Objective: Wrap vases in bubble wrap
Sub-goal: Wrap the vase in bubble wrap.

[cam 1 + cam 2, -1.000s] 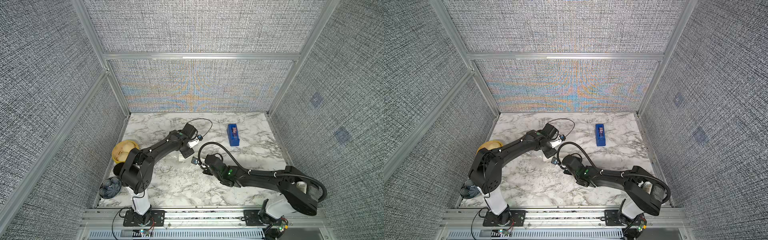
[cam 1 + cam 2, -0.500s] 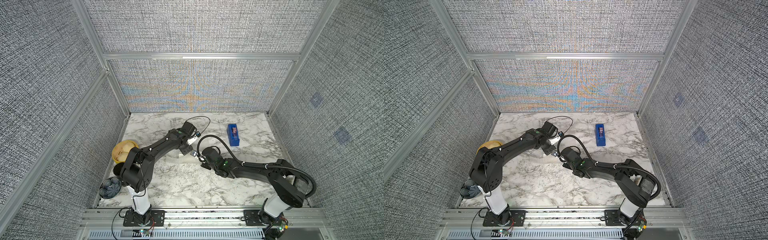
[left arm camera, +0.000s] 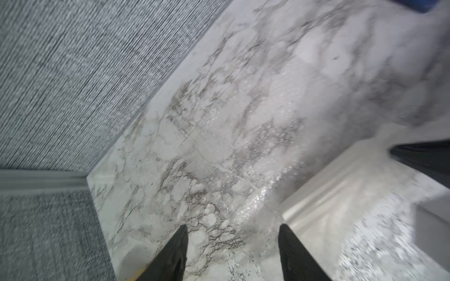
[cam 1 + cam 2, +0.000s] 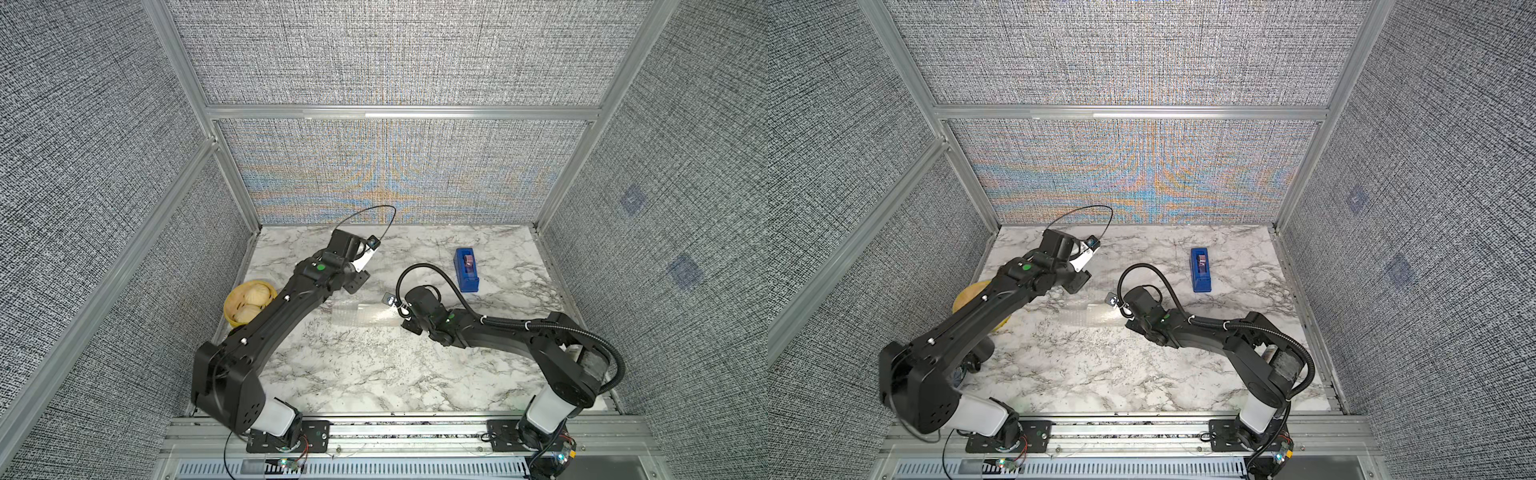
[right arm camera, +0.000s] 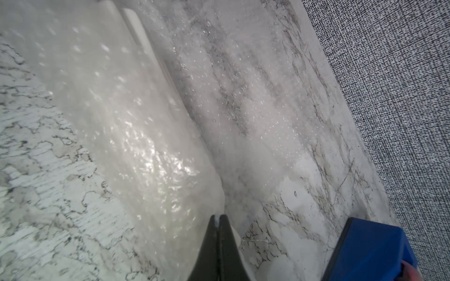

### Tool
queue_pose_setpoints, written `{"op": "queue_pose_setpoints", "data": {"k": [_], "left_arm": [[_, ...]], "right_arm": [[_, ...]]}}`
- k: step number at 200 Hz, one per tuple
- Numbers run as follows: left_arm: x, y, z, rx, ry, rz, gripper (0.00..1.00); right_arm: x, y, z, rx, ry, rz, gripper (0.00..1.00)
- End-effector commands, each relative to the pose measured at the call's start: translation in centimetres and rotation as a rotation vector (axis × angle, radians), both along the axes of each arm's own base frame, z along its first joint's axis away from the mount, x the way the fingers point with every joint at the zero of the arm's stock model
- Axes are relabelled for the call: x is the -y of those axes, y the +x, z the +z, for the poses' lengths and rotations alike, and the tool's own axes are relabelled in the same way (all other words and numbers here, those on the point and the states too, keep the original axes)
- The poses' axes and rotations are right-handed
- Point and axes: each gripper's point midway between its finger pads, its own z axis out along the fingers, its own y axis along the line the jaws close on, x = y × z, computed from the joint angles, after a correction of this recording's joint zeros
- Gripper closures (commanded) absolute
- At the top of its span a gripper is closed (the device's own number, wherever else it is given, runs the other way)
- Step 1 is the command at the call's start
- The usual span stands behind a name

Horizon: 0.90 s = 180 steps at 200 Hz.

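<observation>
My left gripper should come back and grip the roll (image 4: 379, 314), because only my right gripper holds down the bubble wrap's fold and the fold gapes at its other end (image 5: 135, 30).
The bubble wrap (image 4: 360, 316) (image 4: 1091, 315) lies mid-table, folded over into a long roll; part of it lies flat and glinting on the marble (image 3: 255, 202). A white fluted shape under the fold looks like the vase (image 3: 336, 194), mostly covered by the bubble wrap (image 5: 126, 126). My right gripper (image 5: 219, 217) is shut on the roll's end edge, at the roll's right end in both top views (image 4: 397, 315) (image 4: 1122, 318). My left gripper (image 3: 232, 233) is open and holds nothing. It hovers over the flat wrap just behind the roll's left end (image 4: 356, 286) (image 4: 1077, 286).
A blue tape dispenser (image 4: 466, 270) (image 4: 1200, 270) (image 5: 370, 250) stands at the back right. A yellow bowl (image 4: 232, 301) with pale round pieces sits against the left wall. A dark vessel (image 4: 978, 357) stands near the left arm's base. Fabric walls close in three sides.
My left gripper has drawn back toward the rear left, away from the roll. My right gripper has moved slightly toward the back, still shut on the wrap's edge.
</observation>
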Motion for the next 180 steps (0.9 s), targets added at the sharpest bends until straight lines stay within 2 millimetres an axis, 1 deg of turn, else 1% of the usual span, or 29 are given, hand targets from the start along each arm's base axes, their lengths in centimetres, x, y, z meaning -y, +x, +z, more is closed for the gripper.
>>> {"op": "queue_pose_setpoints", "data": {"k": [1, 11, 32, 49, 62, 83, 99, 113, 129, 138, 154, 170, 180], "left_arm": [[2.3, -6.2, -1.4, -0.086, -0.060, -0.350, 0.38], [2.6, -8.3, -1.8, -0.100, -0.073, -0.440, 0.39], [3.3, -12.0, -2.6, -0.123, -0.092, -0.594, 0.39], [4.0, -13.7, -3.3, -0.163, -0.112, -0.654, 0.40], [4.3, -14.1, -4.8, -0.195, -0.086, -0.678, 0.41], [4.3, -14.0, -8.0, -0.256, -0.004, -0.704, 0.42], [4.1, -12.9, -10.0, -0.263, 0.063, -0.692, 0.41], [4.3, -12.0, -10.6, -0.231, 0.088, -0.699, 0.40], [4.6, -10.6, -10.3, -0.181, 0.117, -0.695, 0.37], [4.5, -10.0, -10.5, -0.162, 0.148, -0.694, 0.37], [4.1, -9.3, -11.3, -0.163, 0.204, -0.701, 0.34], [3.9, -8.6, -12.2, -0.174, 0.227, -0.666, 0.29], [3.9, -8.6, -12.8, -0.186, 0.232, -0.670, 0.27]], "right_arm": [[-0.3, -0.3, -0.5, -0.043, 0.020, 0.017, 1.00], [-0.4, -0.2, -0.4, -0.049, 0.031, 0.017, 1.00], [-0.3, 0.1, -0.6, -0.070, 0.048, 0.010, 1.00], [-0.4, 0.3, -0.9, -0.077, 0.049, 0.008, 1.00], [-0.4, 0.4, -1.1, -0.082, 0.051, 0.009, 1.00], [-0.4, 0.4, -0.9, -0.086, 0.061, 0.013, 1.00], [-0.4, 0.5, -0.8, -0.088, 0.072, 0.015, 1.00], [-0.3, 0.5, -0.8, -0.089, 0.078, 0.016, 1.00], [-0.3, 0.6, -0.8, -0.089, 0.082, 0.017, 1.00], [-0.4, 0.6, -0.7, -0.090, 0.087, 0.016, 1.00], [-0.4, 0.6, -0.7, -0.096, 0.099, 0.015, 1.00], [-0.4, 0.6, -0.8, -0.100, 0.100, 0.015, 1.00], [-0.4, 0.6, -0.8, -0.102, 0.101, 0.016, 1.00]]}}
